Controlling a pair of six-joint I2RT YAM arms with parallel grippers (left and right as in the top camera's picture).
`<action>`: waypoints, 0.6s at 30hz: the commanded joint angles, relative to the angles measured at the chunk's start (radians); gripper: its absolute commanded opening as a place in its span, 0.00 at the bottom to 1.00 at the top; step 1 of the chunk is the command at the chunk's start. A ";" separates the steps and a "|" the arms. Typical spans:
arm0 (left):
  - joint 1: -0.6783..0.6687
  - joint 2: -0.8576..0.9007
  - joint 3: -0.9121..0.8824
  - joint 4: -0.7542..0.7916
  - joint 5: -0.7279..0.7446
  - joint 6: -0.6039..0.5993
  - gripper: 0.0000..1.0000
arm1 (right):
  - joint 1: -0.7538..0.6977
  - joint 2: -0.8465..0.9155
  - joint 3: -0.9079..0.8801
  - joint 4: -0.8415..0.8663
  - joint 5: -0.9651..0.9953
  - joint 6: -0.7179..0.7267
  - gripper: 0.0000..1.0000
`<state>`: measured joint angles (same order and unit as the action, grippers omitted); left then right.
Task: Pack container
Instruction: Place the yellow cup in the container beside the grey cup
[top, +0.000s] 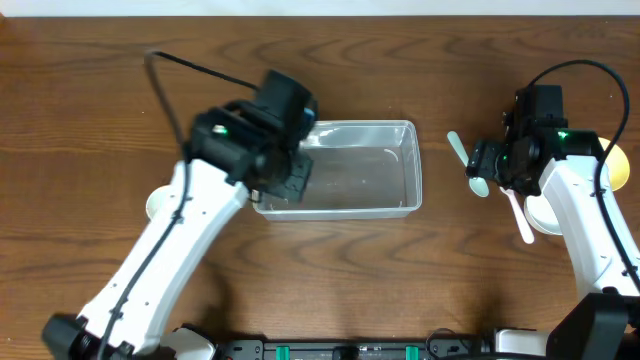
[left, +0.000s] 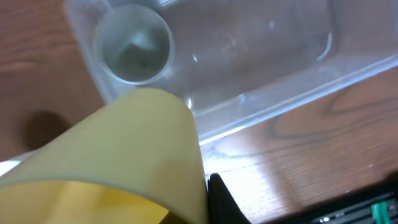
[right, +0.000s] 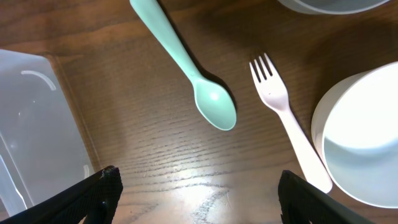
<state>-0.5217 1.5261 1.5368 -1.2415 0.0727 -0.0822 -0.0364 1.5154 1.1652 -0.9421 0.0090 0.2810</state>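
Observation:
I should keep lowering the yellow cup with my left gripper until it stands inside, because the container's bottom beside the grey cup (left: 191, 79) (left: 134, 45) is free for it.
The clear plastic container (top: 380, 170) lies in the middle of the table, and its wall shows in the left wrist view (left: 280, 74). A small grey cup (left: 134, 43) stands upright in one of its corners. My left gripper (top: 285, 178) hangs over the container's left end, shut on the rim of a yellow cup (left: 124, 162). Only one black finger (left: 217, 199) shows beside the yellow cup. My right gripper (right: 199, 193) is open and empty, a little above the wood just right of the container, near a mint spoon (right: 186, 62) and a pale fork (right: 289, 118).
A white bowl (top: 545, 215) and a grey bowl (top: 615, 165) stand at the far right, beside the fork (top: 520, 215) and spoon (top: 462, 160). A yellow round thing (top: 155, 203) peeks out from under the right arm. The container's corner (right: 31, 124) is left of the right gripper.

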 joint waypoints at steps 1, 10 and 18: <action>-0.006 0.016 -0.108 0.051 -0.013 -0.008 0.06 | -0.005 -0.012 0.000 -0.001 0.010 -0.002 0.82; -0.004 0.019 -0.291 0.233 -0.040 -0.005 0.06 | -0.005 -0.012 0.000 -0.005 0.010 -0.002 0.82; -0.004 0.068 -0.352 0.317 -0.040 -0.005 0.06 | -0.005 -0.012 0.000 -0.009 0.010 -0.002 0.82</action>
<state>-0.5274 1.5612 1.2003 -0.9337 0.0479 -0.0818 -0.0364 1.5154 1.1652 -0.9493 0.0090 0.2810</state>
